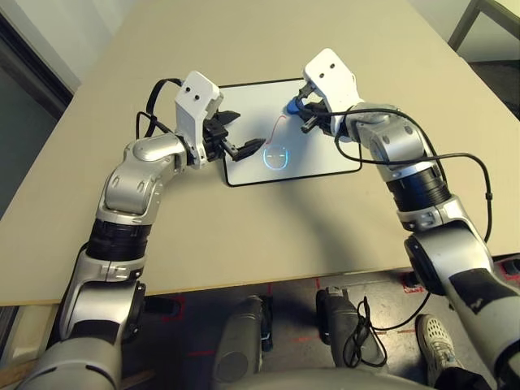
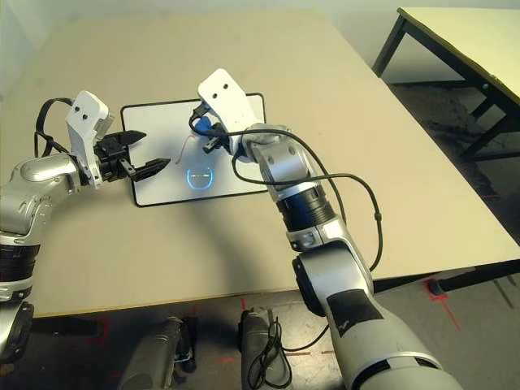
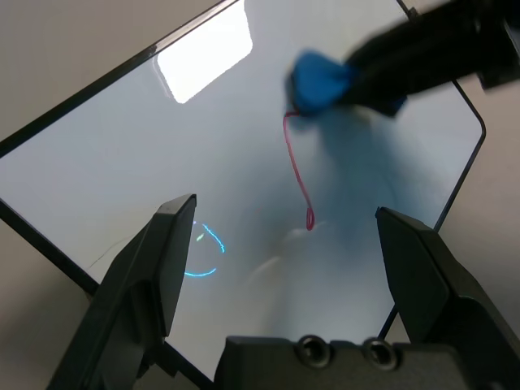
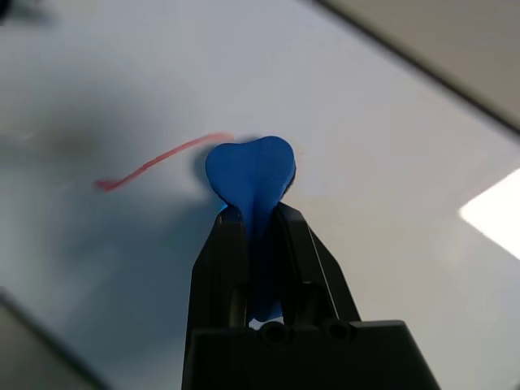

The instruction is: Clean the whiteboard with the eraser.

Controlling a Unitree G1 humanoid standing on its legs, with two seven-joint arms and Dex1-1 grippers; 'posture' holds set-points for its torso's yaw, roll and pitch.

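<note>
My right gripper should wipe the eraser back along the red line [image 1: 275,128] to its looped end [image 2: 178,162], because the line runs from the eraser's tip toward my left gripper.
The whiteboard [image 1: 317,150] lies flat on the table, white with a thin black frame. A thin red line [image 1: 275,130] marks it, and a small blue light reflects on it. My right gripper [image 4: 258,223] is shut on the blue eraser [image 4: 250,171], whose tip rests on the board at the end of the red line [image 4: 158,166]. In the left wrist view the eraser [image 3: 318,80] sits at the top of the red line [image 3: 299,175]. My left gripper [image 1: 242,134] stands open over the board's left edge, with nothing between its fingers.
The beige table [image 1: 244,236] spreads wide around the board. A second table [image 2: 463,41] stands at the far right. Black cables [image 1: 471,171] hang from my right forearm. A shoe [image 1: 435,333] shows on the floor below the table's front edge.
</note>
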